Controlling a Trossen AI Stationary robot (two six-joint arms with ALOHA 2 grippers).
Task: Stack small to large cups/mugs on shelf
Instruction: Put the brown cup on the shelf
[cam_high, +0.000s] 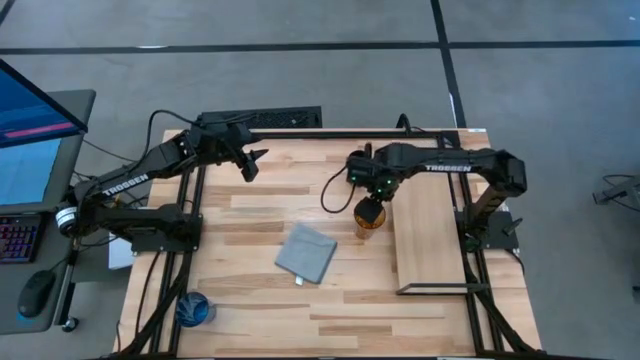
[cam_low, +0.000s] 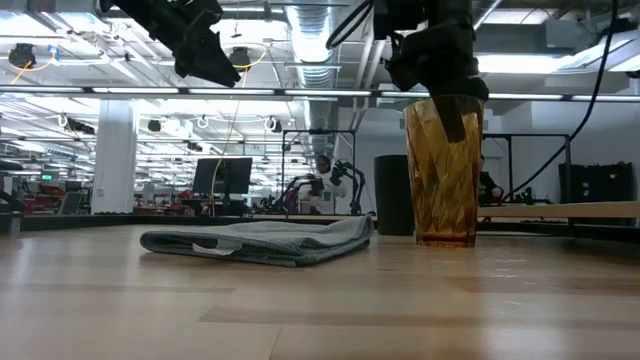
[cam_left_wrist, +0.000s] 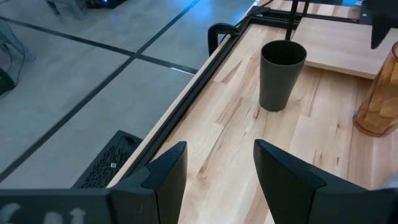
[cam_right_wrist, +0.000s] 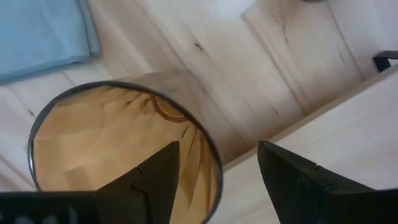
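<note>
The tall amber tumbler will swivel slightly when I lower it to the shelf, as only one side of the tumbler's rim is between my fingers.
The tall amber tumbler stands upright on its base on the table, just left of the shelf board. My right gripper is open, pointing down over the tumbler. One finger is inside it and the other is outside, with its rim between them, untouched. The black cup stands on its base behind the tumbler; my right arm hides it in the high view. The short blue cup stands at the near left corner. My left gripper is open and empty, raised over the table's far left.
A grey-blue folded cloth lies flat in the table's middle, left of the tumbler. The shelf's black wire frame shows at its near end. A black frame rail runs along the table's far edge.
</note>
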